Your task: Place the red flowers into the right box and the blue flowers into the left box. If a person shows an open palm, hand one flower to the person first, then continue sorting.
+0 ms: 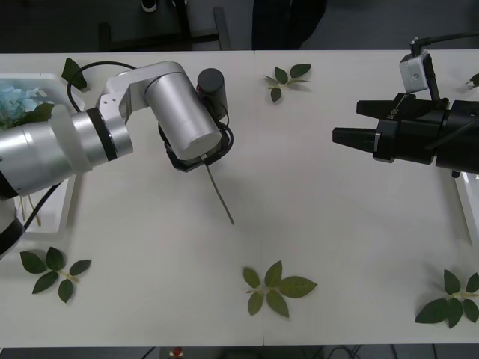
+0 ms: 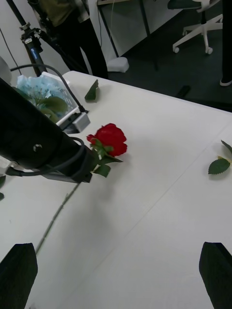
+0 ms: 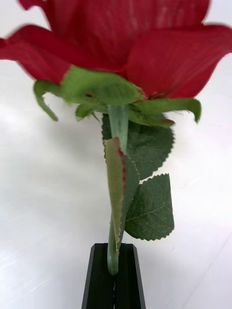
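Note:
I expect the bloom to stay held out stiffly when I carry the red flower [image 2: 110, 139] by the stem just below its leaves, because the stem [image 1: 218, 194] juts straight from my left gripper.
A red flower [image 3: 121, 43], a deep-red rose with leaves under the bloom, is held by its stem in my left gripper [image 3: 114, 273], which is shut on it. In the front view the left gripper [image 1: 200, 161] hangs over the table's left-middle, and the thin stem [image 1: 221, 200] slants down from it. The right wrist view shows the rose [image 2: 108, 140] lifted above the table. My right gripper [image 1: 346, 123] hovers open over the table's right side, facing the rose. Blue flowers [image 1: 15, 101] lie in the left box [image 1: 67, 196]. The right box [image 1: 470, 213] shows at the right edge.
Loose green leaf sprigs lie at the back middle [image 1: 284, 78], front middle [image 1: 275, 288], front left [image 1: 54, 269] and front right [image 1: 451, 299]. A black cable [image 1: 90, 71] runs along the left arm near the box. The table's middle is bare white.

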